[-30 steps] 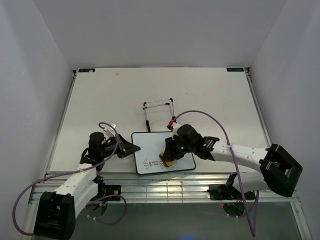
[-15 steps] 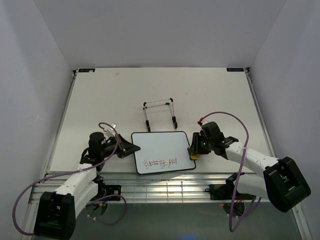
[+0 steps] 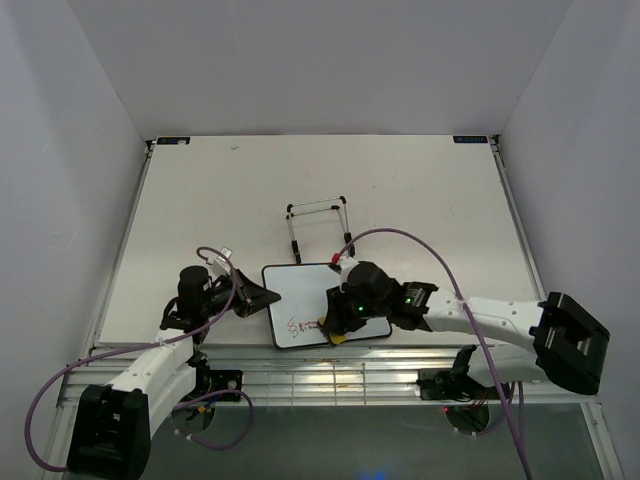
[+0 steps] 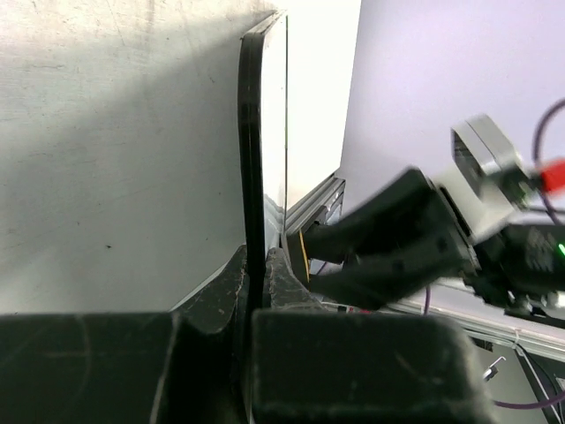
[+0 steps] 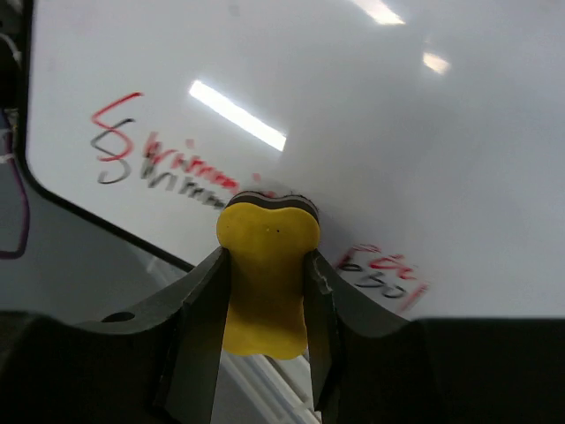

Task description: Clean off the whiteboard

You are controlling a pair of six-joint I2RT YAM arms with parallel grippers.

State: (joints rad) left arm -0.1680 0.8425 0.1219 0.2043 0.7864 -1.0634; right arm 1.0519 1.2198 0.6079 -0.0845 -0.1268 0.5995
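Next, my right gripper sweeps back over the writing to the whiteboard's edge (image 3: 274, 328) by my left gripper, because red and dark scribbles (image 3: 300, 326) are still there on both sides of the eraser.
The whiteboard (image 3: 300, 292) lies flat near the table's front edge, black-framed, with red and dark scribbles (image 3: 299, 325) along its near side. My left gripper (image 3: 262, 296) is shut on its left edge; the left wrist view shows the board's frame (image 4: 252, 132) edge-on between the fingers. My right gripper (image 3: 333, 322) is shut on the yellow eraser (image 5: 265, 265), whose dark felt end presses on the board (image 5: 371, 106) in the middle of the writing. Scribbles show on both sides of the eraser, to its left (image 5: 150, 159) and to its right (image 5: 380, 274).
A silver wire stand (image 3: 318, 226) stands just behind the board. The table's front edge and a metal rail (image 3: 340, 370) run right under the board's near side. White walls enclose the table on three sides.
My right gripper swung from the board's right edge leftward onto the near middle of the board with the eraser. The left gripper has not moved.
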